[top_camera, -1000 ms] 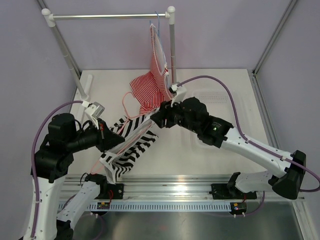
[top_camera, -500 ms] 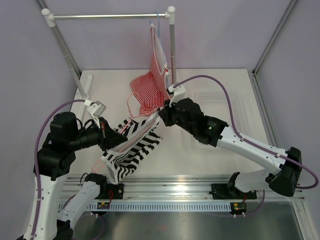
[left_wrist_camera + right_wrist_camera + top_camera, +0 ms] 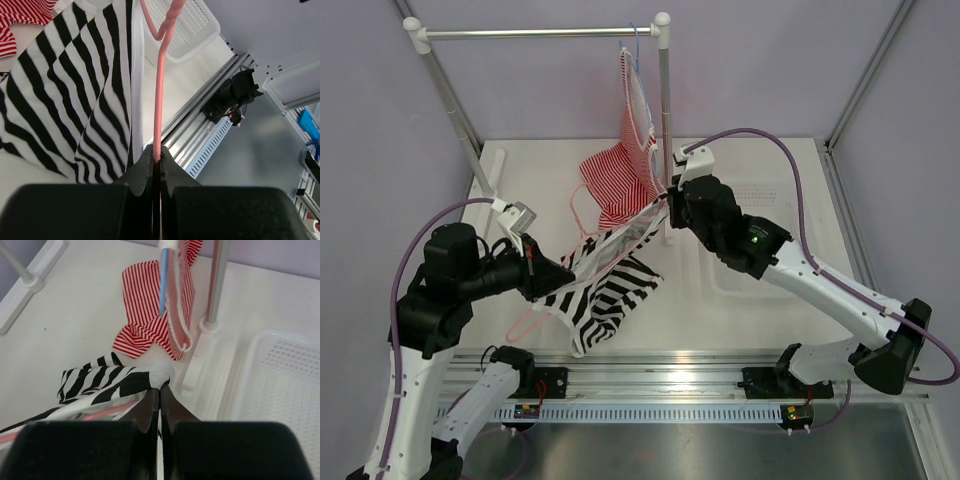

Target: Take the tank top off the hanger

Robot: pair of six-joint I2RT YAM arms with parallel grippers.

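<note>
My right gripper should bring the tank top down while my left gripper lifts the hanger (image 3: 582, 212) clear, because the tank top still stretches over the hanger to my right gripper.
The black-and-white striped tank top (image 3: 612, 292) hangs stretched between my two grippers above the table. My left gripper (image 3: 553, 277) is shut on the thin pink wire of the hanger (image 3: 159, 95), which runs straight out from its tips (image 3: 157, 153) beside the striped fabric (image 3: 65, 90). A pink loop of the hanger (image 3: 524, 323) shows below the left arm. My right gripper (image 3: 666, 207) is shut on the pale-edged end of the tank top (image 3: 150, 379), close to the rack's post. Pink wire (image 3: 100, 412) shows under the fabric there.
A red-and-white striped top (image 3: 637, 115) hangs from a blue hanger on the rail and trails onto the table (image 3: 612, 182). The rack post (image 3: 665, 110) stands just behind my right gripper. A white basket (image 3: 760, 235) lies right of it. The aluminium rail (image 3: 670, 362) runs along the near edge.
My right gripper has shut on the tank top's end and moved back and right toward the post, drawing the fabric out. The left gripper keeps hold of the hanger.
</note>
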